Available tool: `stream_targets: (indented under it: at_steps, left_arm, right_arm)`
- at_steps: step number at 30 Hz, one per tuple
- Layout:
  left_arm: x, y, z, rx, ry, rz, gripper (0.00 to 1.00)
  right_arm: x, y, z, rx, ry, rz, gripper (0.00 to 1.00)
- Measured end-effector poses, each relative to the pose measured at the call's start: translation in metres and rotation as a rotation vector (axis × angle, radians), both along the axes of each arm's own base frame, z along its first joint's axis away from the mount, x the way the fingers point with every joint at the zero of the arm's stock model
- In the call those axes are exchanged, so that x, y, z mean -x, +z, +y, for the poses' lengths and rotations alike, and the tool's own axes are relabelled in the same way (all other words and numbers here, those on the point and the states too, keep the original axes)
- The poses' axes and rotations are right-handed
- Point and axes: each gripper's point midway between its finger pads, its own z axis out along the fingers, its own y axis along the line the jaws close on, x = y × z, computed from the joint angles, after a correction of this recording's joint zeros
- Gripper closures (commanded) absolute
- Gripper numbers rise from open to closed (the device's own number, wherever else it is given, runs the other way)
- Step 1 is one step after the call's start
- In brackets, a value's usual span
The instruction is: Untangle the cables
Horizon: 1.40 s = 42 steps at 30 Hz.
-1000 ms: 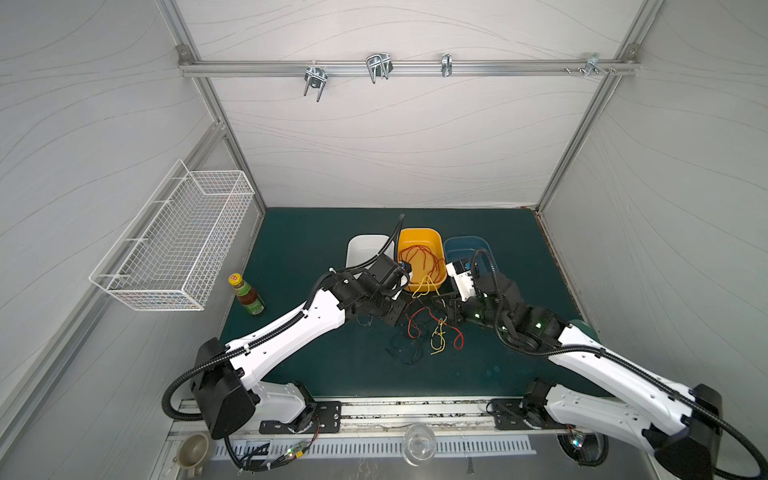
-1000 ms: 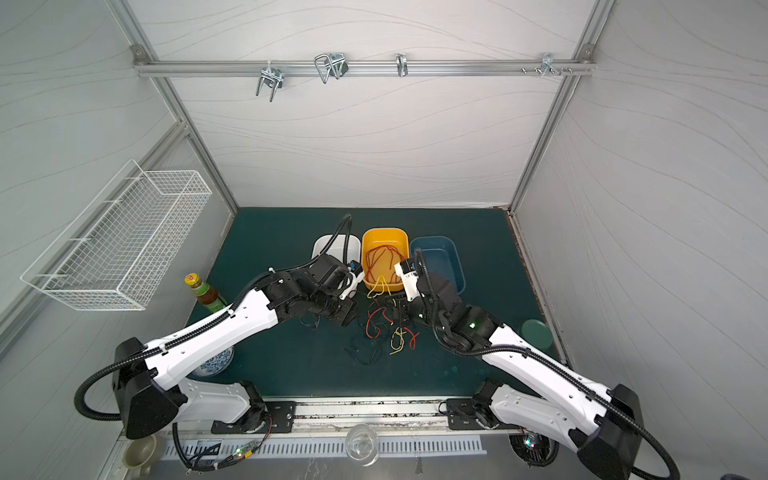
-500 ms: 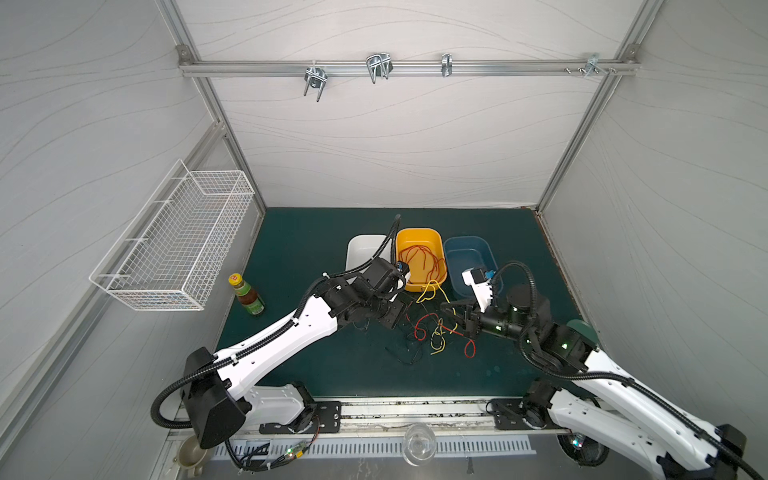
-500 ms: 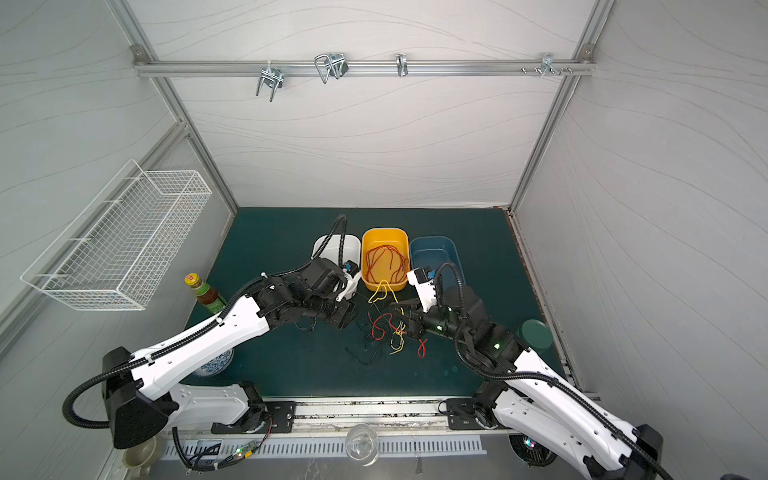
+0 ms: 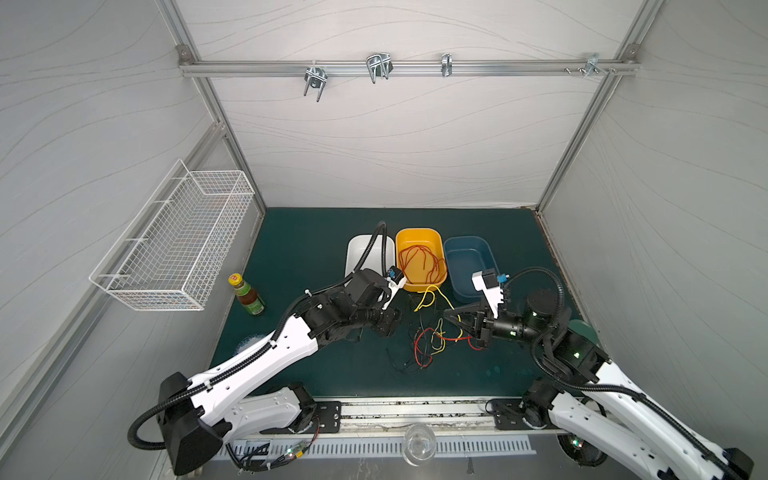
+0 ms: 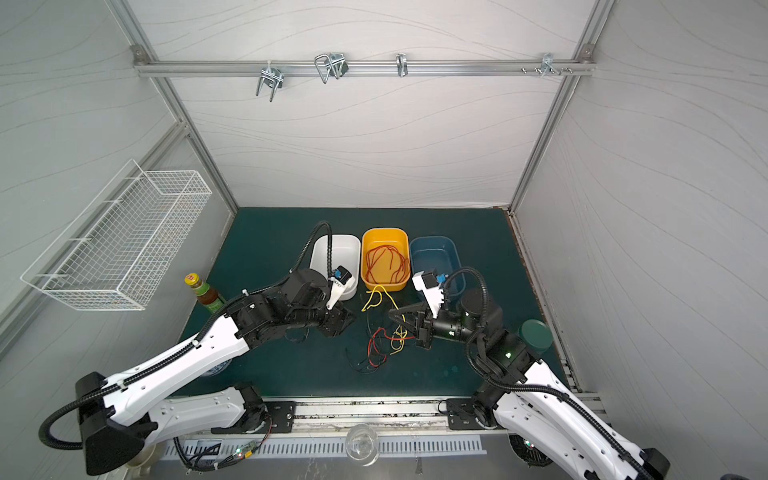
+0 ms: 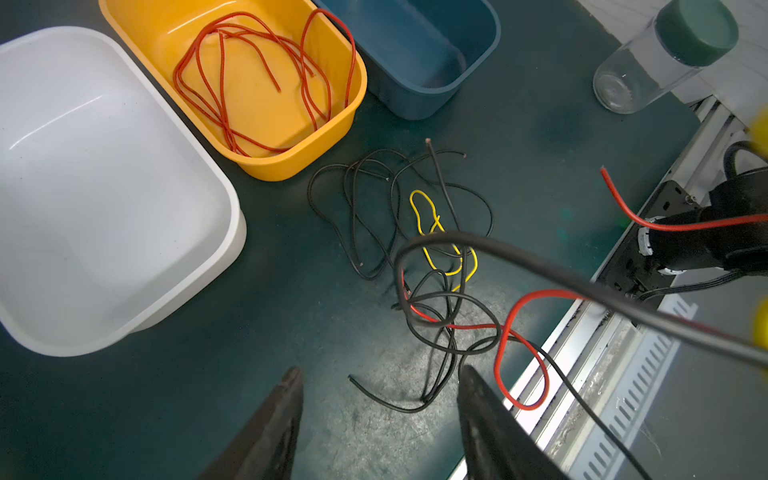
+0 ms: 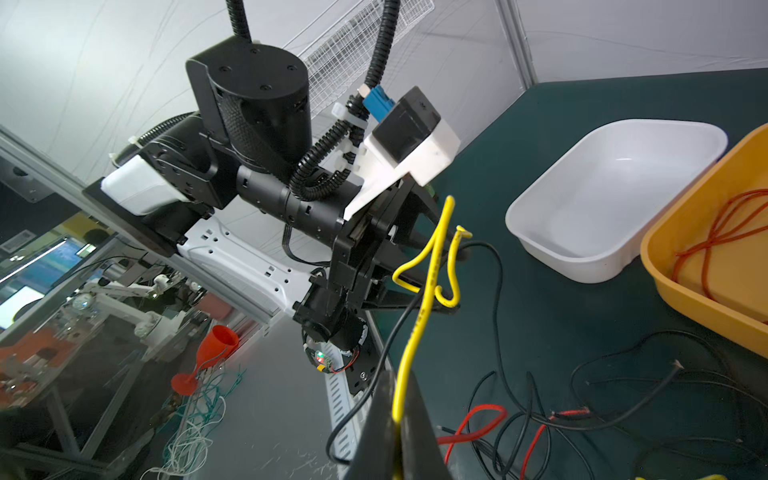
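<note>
The robot's left gripper should first take the black cable (image 8: 498, 304) and pull it clear, because the black cable runs through the yellow cable's bend (image 8: 459, 244) above the right gripper.
A loose tangle of red (image 5: 424, 336), black (image 5: 399, 365) and yellow (image 5: 428, 297) cables lies mid-mat in both top views, just in front of the bins. My right gripper (image 8: 397, 382) is shut on the yellow cable (image 8: 428, 291), which rises from between its fingers; a black strand loops beside them. It sits at the tangle's right edge (image 5: 449, 315). My left gripper (image 7: 380, 372) is open well above the mat at the tangle's left edge (image 5: 397, 321), nothing between its fingers. One black cable (image 7: 540, 266) stretches raised close past the left wrist camera. Another red cable (image 5: 419, 259) lies coiled in the yellow bin (image 5: 417, 230).
A white bin (image 5: 353, 245) and a blue bin (image 5: 469, 240) flank the yellow one at the back. A yellow-capped bottle (image 5: 245, 293) stands at the left. A green-lidded jar (image 6: 536, 334) stands at the right. A wire basket (image 5: 178, 245) hangs on the left wall. A glass (image 5: 419, 444) stands at the front rail.
My right arm has swung back to the right and lower, dragging the yellow cable and spreading the tangle. My left gripper's jaws have opened a little wider.
</note>
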Motion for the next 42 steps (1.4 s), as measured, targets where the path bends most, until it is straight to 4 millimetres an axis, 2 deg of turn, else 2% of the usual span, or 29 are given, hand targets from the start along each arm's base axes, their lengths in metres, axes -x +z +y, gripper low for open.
stream_targets:
  at_steps: [7, 13, 18, 20, 24, 30, 37, 42]
  left_arm:
    - [0.003, 0.005, -0.006, 0.05, -0.032, -0.019, 0.38]
    - [0.011, 0.012, -0.011, 0.096, -0.062, -0.001, 0.38]
    - [0.025, 0.037, -0.009, 0.192, -0.075, -0.009, 0.36]
    - [0.034, 0.052, -0.006, 0.245, -0.092, -0.019, 0.3]
    - [0.051, 0.073, 0.001, 0.33, -0.122, -0.041, 0.25]
    - [0.061, 0.064, -0.001, 0.344, -0.149, 0.014, 0.24]
    - [0.054, 0.028, -0.022, 0.272, -0.16, 0.162, 0.23]
    - [0.048, 0.022, -0.032, 0.257, -0.161, 0.197, 0.23]
  right_arm:
    - [0.006, 0.006, 0.0, -0.02, 0.028, -0.012, 1.0]
    - [-0.009, 0.001, -0.004, 0.006, -0.057, -0.008, 1.0]
    - [-0.021, 0.0, -0.005, 0.017, -0.116, 0.002, 1.0]
    - [-0.023, -0.002, -0.005, 0.021, -0.123, 0.008, 1.0]
    - [-0.025, -0.004, -0.004, 0.026, -0.127, 0.02, 1.0]
    - [-0.029, -0.012, 0.0, 0.046, -0.125, 0.051, 1.0]
    - [-0.029, -0.009, 0.001, 0.033, -0.126, 0.061, 1.0]
    - [-0.029, -0.007, 0.002, 0.021, -0.121, 0.069, 1.0]
